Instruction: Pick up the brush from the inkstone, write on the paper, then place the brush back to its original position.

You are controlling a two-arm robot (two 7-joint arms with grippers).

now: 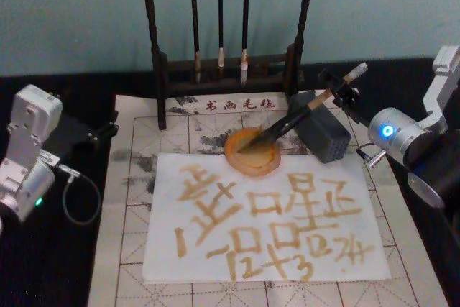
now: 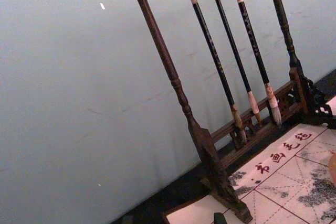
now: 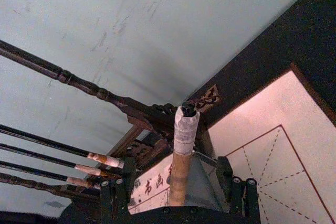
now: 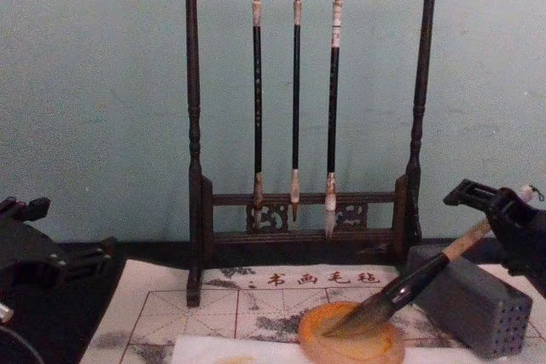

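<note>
I expect the dark tuft (image 4: pixel 365 310) to come off the inkstone freely and keep its taper when I lift the brush, because its hairs already come together in a smooth point (image 4: pixel 331 332).
The brush (image 1: pixel 302 116) lies slanted, its dark tuft in the round amber inkstone (image 1: pixel 251 152) and its bamboo handle leaning over the grey block (image 1: pixel 327 134). My right gripper (image 1: pixel 340 93) straddles the upper handle, open, with a gap between each finger and the handle. In the right wrist view the handle and whitish cap of the brush (image 3: pixel 181 166) stand between the two spread fingers (image 3: pixel 113 195). The white paper (image 1: pixel 162 249) lies in front of the inkstone, covered in amber characters. My left gripper (image 1: pixel 104 129) stays parked at the mat's left edge, open.
A dark wooden rack (image 1: pixel 230 70) with three thin hanging brushes stands behind the inkstone. The red-grid mat (image 1: pixel 129 199) lies under everything on the black table. In the chest view the grey block (image 4: pixel 478 304) sits right of the inkstone (image 4: pixel 350 338).
</note>
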